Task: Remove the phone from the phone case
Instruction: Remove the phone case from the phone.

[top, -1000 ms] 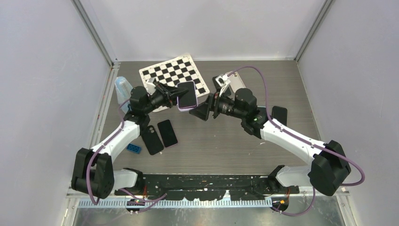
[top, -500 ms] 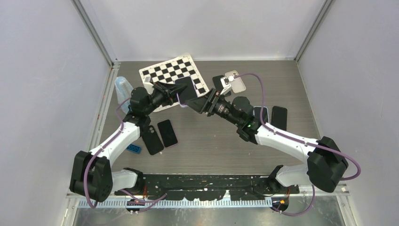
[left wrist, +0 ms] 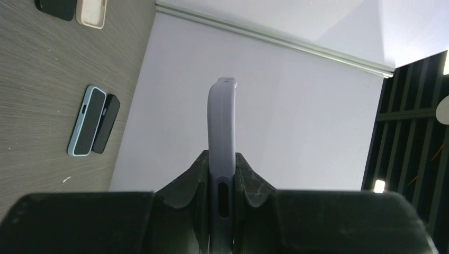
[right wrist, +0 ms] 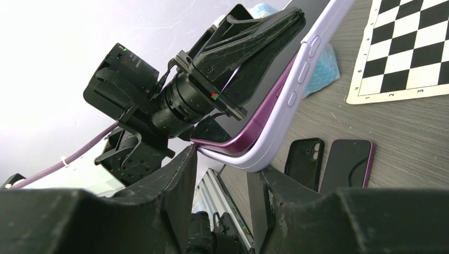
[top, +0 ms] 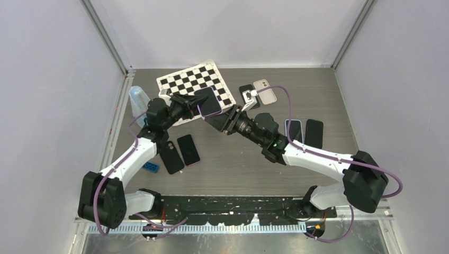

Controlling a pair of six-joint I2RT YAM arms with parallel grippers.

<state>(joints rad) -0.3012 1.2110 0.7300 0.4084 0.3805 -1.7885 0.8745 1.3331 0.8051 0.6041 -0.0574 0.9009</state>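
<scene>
Next, I take the case's side edge [right wrist: 280,123] with my right gripper alone first, because the phone's corner [right wrist: 231,144] sticks out of the lavender case while my left gripper clamps both.
A phone with a purple rim sits in a lavender phone case [top: 207,102], held in the air over the checkerboard's near edge. My left gripper [top: 191,103] is shut across the case's thickness; in the left wrist view the case edge [left wrist: 221,127] rises between the fingers [left wrist: 249,177]. My right gripper [right wrist: 229,161] is at the case's lower corner. One fingertip touches the phone's purple edge [right wrist: 249,135], the other the lavender case [right wrist: 296,84]. In the top view the right gripper [top: 218,117] meets the case from the right.
A checkerboard mat [top: 195,84] lies at the back. A black case [top: 170,156], a dark phone [top: 188,149] and a blue brick [top: 150,167] lie front left. A pale blue object [top: 137,98] is by the left wall. More phones [top: 294,129] lie right.
My right gripper has moved left up to the held case and its jaws have narrowed onto the lower corner. The left gripper has kept its hold, shifting the case slightly back.
</scene>
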